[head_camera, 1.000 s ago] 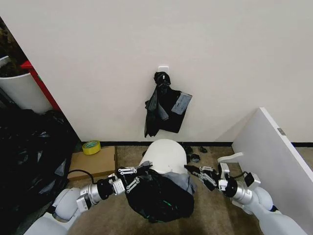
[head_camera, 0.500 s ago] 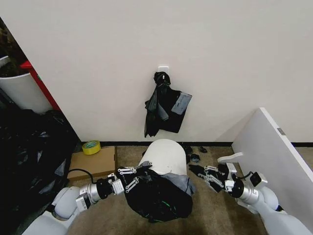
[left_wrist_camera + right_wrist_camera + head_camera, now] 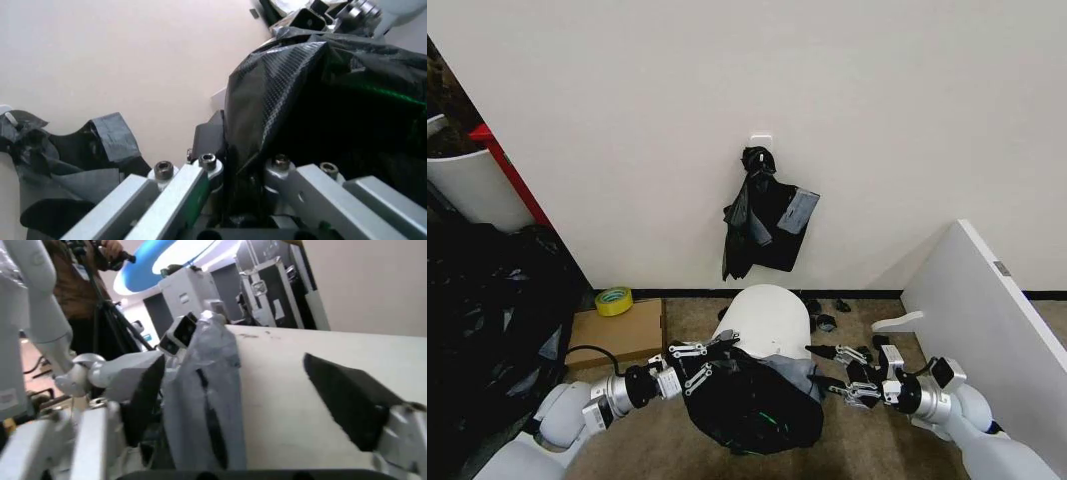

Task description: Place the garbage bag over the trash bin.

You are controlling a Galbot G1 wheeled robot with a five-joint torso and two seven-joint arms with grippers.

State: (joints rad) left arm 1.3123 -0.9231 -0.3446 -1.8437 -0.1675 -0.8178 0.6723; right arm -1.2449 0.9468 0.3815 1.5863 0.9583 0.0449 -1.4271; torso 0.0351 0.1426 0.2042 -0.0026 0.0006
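Observation:
The garbage bag's film will spread across most of the trash bin when I pull the bag's grey edge (image 3: 797, 372), since the garbage bag bulges slack (image 3: 755, 410) below it.
The white trash bin (image 3: 769, 315) stands on the carpet by the wall. A glossy black garbage bag (image 3: 752, 405) hangs over the bin's near side and bulges toward me. My left gripper (image 3: 703, 362) is shut on the bag's left edge; the left wrist view shows its fingers (image 3: 193, 192) pinching the black film (image 3: 300, 100). My right gripper (image 3: 819, 367) is open just right of the bag's grey, stretched edge (image 3: 799, 370), a small gap away. In the right wrist view that grey fold (image 3: 203, 390) stands ahead between the spread pads (image 3: 347, 400), with the white bin wall (image 3: 287, 390) behind it.
A knotted bunch of black bags (image 3: 762, 215) hangs on the wall above the bin. A heap of black plastic (image 3: 477, 320) and a white tub with red edging (image 3: 467, 180) are at the left, with a tape roll (image 3: 614, 300) on a cardboard box (image 3: 617, 335). A white board (image 3: 987, 320) leans at the right.
My right gripper has drawn back from the bag's right edge, moving nearer to me, and its fingers now stand wider apart. The left gripper and the bag have held still.

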